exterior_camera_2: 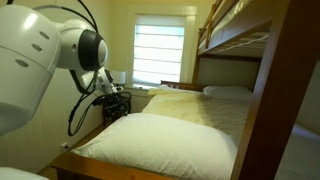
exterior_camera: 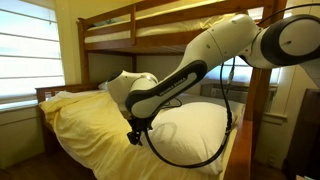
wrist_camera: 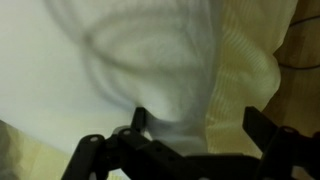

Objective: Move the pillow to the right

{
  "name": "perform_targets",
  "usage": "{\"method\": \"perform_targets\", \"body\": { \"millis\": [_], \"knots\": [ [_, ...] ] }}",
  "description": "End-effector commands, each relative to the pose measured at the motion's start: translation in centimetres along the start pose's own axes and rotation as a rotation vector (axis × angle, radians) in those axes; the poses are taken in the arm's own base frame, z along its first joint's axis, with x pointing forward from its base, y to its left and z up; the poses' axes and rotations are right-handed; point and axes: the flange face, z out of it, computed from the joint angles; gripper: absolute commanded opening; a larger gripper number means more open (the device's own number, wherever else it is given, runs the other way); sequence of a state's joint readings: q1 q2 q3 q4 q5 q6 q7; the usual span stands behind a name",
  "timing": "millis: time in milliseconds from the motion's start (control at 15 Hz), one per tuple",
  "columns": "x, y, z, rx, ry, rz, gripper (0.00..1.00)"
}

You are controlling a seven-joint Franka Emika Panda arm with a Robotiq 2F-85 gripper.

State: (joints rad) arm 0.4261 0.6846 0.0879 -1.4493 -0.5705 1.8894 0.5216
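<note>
The robot's gripper has the pillow's bulging corner (wrist_camera: 178, 108) between its open fingers. It should go on going down until both fingers are on either side of the pillow's edge (exterior_camera: 154, 145), then close there.
The large plump cream-white pillow (exterior_camera: 195, 128) lies at the near end of the lower bunk, and it shows in both exterior views (exterior_camera_2: 165, 140). My gripper (exterior_camera: 135, 136) hangs at the pillow's edge, over the yellow sheet (exterior_camera: 85, 120). In the wrist view the gripper (wrist_camera: 200, 125) is open, its two fingers wide apart. A bulging corner of the pillow (wrist_camera: 120, 60) sits between them, close to one finger. The yellow sheet (wrist_camera: 245, 70) lies beside the other finger. I cannot tell whether the fingers touch the fabric.
A flatter pale pillow (exterior_camera_2: 228, 92) lies at the far end of the bed. The wooden upper bunk (exterior_camera: 150, 25) hangs low overhead, and its post (exterior_camera_2: 262, 110) stands beside the bed. The window (exterior_camera_2: 160, 52) is behind. A black cable (exterior_camera: 225, 140) loops over the big pillow.
</note>
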Motion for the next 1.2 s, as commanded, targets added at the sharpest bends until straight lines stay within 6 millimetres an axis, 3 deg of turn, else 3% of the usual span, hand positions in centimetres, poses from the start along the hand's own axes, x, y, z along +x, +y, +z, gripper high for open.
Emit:
{"method": "perform_targets", "body": {
  "millis": [0, 533, 1000, 1067, 1133],
  "knots": [
    [-0.8, -2.2, 1.4, -0.005, -0.047, -0.005, 1.00],
    [-2.7, -2.7, 3.7, -0.108, -0.142, -0.040, 1.00],
    [-3.8, -4.0, 7.1, -0.284, -0.213, -0.103, 1.00],
    [-4.0, -3.9, 7.2, -0.309, -0.207, -0.104, 0.75],
    [-4.1, -3.9, 7.1, -0.329, -0.208, -0.110, 0.74]
  ]
}}
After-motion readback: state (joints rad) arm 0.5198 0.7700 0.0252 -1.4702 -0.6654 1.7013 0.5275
